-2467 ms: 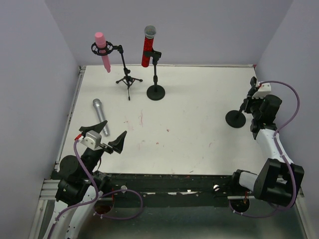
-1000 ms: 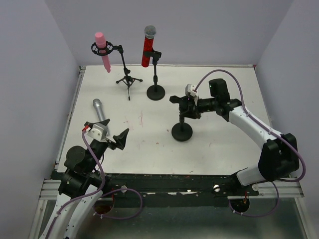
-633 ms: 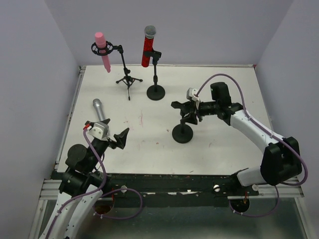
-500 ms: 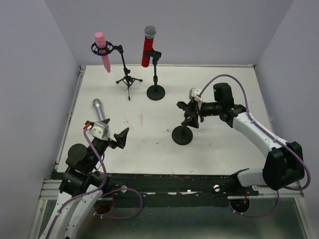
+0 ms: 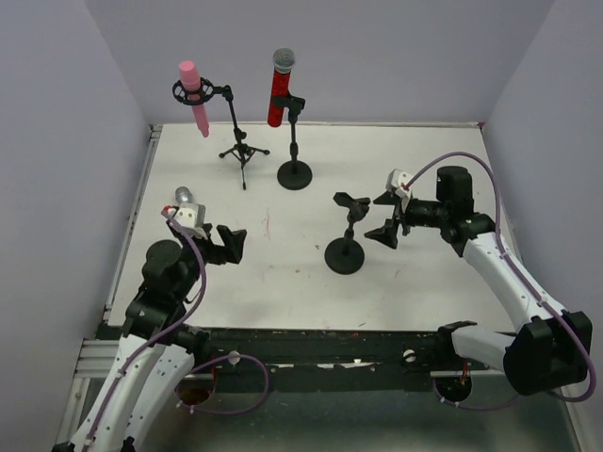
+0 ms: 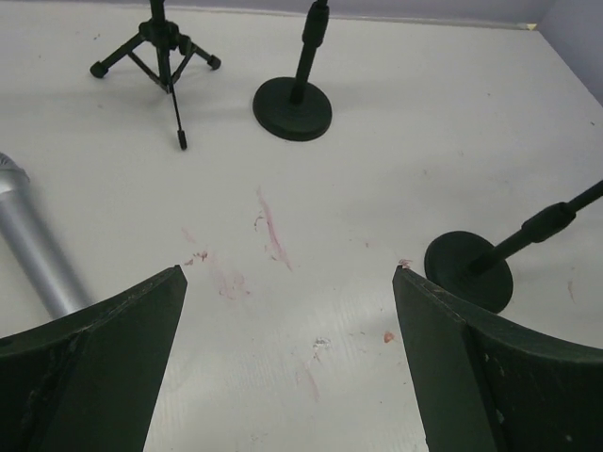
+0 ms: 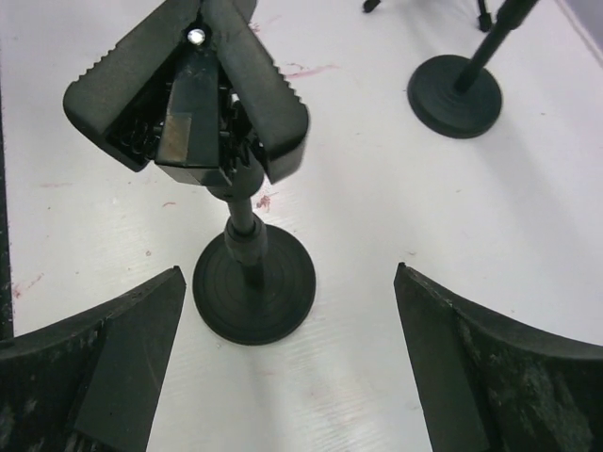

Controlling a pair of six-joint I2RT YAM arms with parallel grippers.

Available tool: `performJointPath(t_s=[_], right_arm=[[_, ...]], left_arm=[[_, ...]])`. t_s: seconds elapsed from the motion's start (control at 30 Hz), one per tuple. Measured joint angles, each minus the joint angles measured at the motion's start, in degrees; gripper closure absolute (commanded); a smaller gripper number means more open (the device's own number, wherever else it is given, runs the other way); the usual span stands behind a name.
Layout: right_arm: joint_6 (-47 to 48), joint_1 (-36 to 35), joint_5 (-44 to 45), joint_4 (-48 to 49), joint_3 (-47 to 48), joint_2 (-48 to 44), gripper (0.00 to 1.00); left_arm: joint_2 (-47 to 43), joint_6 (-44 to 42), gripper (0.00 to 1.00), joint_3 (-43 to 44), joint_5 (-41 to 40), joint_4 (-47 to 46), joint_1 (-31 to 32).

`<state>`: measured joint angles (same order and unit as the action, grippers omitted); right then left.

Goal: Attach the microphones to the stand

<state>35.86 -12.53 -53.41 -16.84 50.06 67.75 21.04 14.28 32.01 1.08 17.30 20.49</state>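
Observation:
The silver-grey microphone [image 5: 184,195] is across the table from the robot's right gripper, so the left gripper needs to grasp it low on its handle [image 6: 62,290] and then hand it over.
A pink microphone [image 5: 195,99] hangs in the tripod stand [image 5: 241,151] at the back. Beside it a red microphone [image 5: 279,89] sits in the clip of a round-base stand [image 5: 294,174]. The silver-grey microphone [image 6: 33,240] lies flat on the table at the left; in the top view only its head [image 5: 182,195] shows past my left arm. An empty stand [image 5: 345,254] with a spring clip [image 7: 188,89] stands mid-table. My right gripper [image 5: 384,217] is open just right of it and touches nothing. My left gripper [image 5: 215,237] is open above the table, right of the silver-grey microphone.
Purple walls close in the white table [image 5: 424,169] on three sides. In the left wrist view the tripod stand [image 6: 160,47], the round base [image 6: 293,108] and the empty stand's base [image 6: 468,268] show ahead. Red smudges [image 6: 268,221] mark the table.
My right gripper carried the empty stand from the right edge to mid-table, opened, and drew back to the right. My left arm reached forward and now covers most of the silver-grey microphone.

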Motion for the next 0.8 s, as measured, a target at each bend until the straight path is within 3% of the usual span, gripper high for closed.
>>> performJointPath(t_s=[0.23,0.37,0.53,0.77,0.8], right_arm=[[-4.1,5.4,0.3,0.4,0.0,-3.1,0.0],[-6.1,6.2,0.8,0.3,0.0,-3.1,0.0],[-8.2,6.2,2.2,-0.9,0.6,-2.6,0.0],[-9.7,6.2,3.1,-1.8,1.5,-2.7,0.0],[-9.9,6.2,3.1,-1.9,1.5,-2.7,0.0]], left_arm=[[10.2,9.3,0.01,0.5,4.1,-1.5,-10.1],[21.1,13.2,0.02,2.0,7.6,-2.0,-18.2],[38.9,14.8,0.04,10.8,8.2,3.0,-24.9],[54.7,13.1,0.18,20.4,3.1,10.2,-26.7],[56.5,12.7,0.24,21.1,2.4,10.9,-26.8]])
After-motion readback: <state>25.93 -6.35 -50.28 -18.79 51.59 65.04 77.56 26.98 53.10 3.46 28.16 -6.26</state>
